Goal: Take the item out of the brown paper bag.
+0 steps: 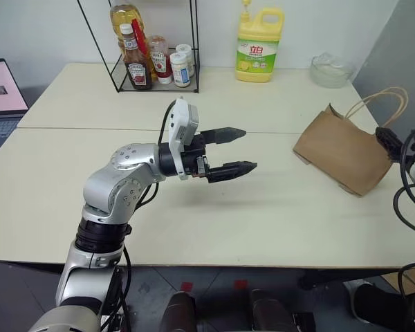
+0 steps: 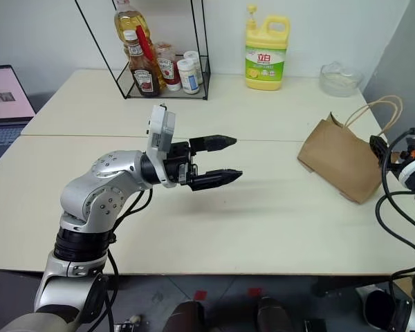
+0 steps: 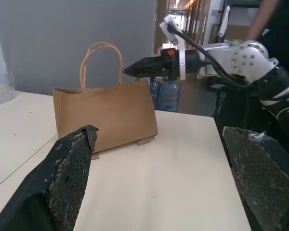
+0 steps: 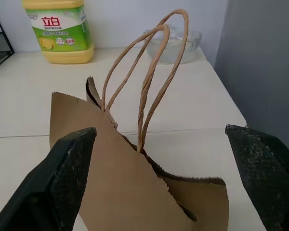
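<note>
My right gripper has both of the bag's handles (image 4: 160,45) standing free between its open fingers, so I keep moving forward until I close on the handles' near ends (image 4: 142,126).
The brown paper bag (image 1: 342,149) lies tilted on the right side of the table (image 1: 69,207), its two loop handles (image 4: 149,72) rising from a slightly gaping mouth. The item is hidden from view. My right gripper (image 4: 161,137) is level at the bag's mouth end, open wide, with the handles and top edge between its fingers' lines and nothing held. It also shows at the far right (image 1: 389,140), just past the bag's top. My left gripper (image 1: 249,149) hovers over mid-table, pointing toward the bag from well to its left, open and empty.
At the back stand a wire rack (image 1: 152,62) with sauce bottles, a yellow detergent jug (image 1: 258,48) and a clear glass bowl (image 1: 330,69). A laptop (image 1: 3,97) sits at the far left. The table's right edge runs just beyond the bag.
</note>
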